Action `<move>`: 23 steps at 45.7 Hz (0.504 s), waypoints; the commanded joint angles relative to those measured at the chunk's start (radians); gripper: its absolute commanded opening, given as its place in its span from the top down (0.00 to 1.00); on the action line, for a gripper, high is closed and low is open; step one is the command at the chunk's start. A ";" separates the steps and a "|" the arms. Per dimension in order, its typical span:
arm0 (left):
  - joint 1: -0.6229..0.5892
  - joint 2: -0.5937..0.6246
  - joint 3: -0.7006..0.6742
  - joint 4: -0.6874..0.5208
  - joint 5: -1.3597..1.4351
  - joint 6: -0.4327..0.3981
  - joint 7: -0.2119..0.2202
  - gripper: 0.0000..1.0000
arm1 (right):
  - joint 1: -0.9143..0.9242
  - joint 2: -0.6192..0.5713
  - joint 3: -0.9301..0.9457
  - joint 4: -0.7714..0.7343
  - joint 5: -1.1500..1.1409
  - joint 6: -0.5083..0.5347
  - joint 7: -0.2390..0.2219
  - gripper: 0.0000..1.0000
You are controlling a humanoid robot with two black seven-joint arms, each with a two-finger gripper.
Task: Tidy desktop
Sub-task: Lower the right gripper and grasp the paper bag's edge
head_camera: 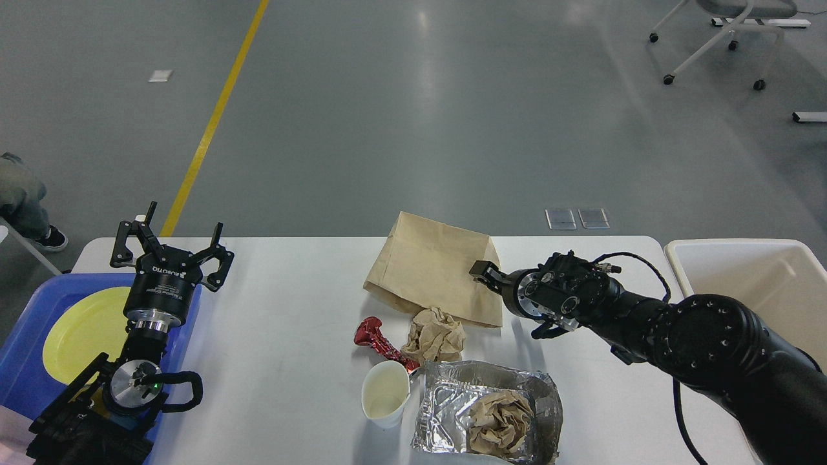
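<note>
I expect the flat brown paper bag (438, 267) to stay spread out and bow a little when I lift it, because it lies smooth with crisp, straight edges (444, 223).
The white desktop (284, 303) holds a flat brown paper bag (433, 271), a crumpled brown paper ball (436, 336), a red foil wrapper (376, 341), a white paper cup (386, 394) and a crinkled foil tray (446, 400) with another paper wad (501, 423) in it. My right gripper (512, 302) is low over the table at the bag's right edge. Its fingers stand apart and empty, and the upper fingertip (482, 268) lies over the bag. My left gripper (169, 240) is open and empty, pointing up at the blue tray's right edge.
A blue tray (32, 349) with a yellow plate (81, 329) stands at the left end of the table. A cream bin (762, 284) stands off the right end. A person's leg (26, 206) and a wheeled chair (723, 39) are on the floor beyond.
</note>
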 commanded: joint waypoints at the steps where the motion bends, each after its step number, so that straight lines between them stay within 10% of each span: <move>1: 0.001 0.000 0.000 0.000 0.000 0.000 0.001 0.01 | -0.014 0.003 0.000 -0.001 0.000 -0.023 -0.001 0.00; 23: 0.001 0.000 0.000 0.000 0.000 0.000 0.001 0.01 | -0.051 0.040 0.005 0.000 0.003 -0.083 -0.001 0.00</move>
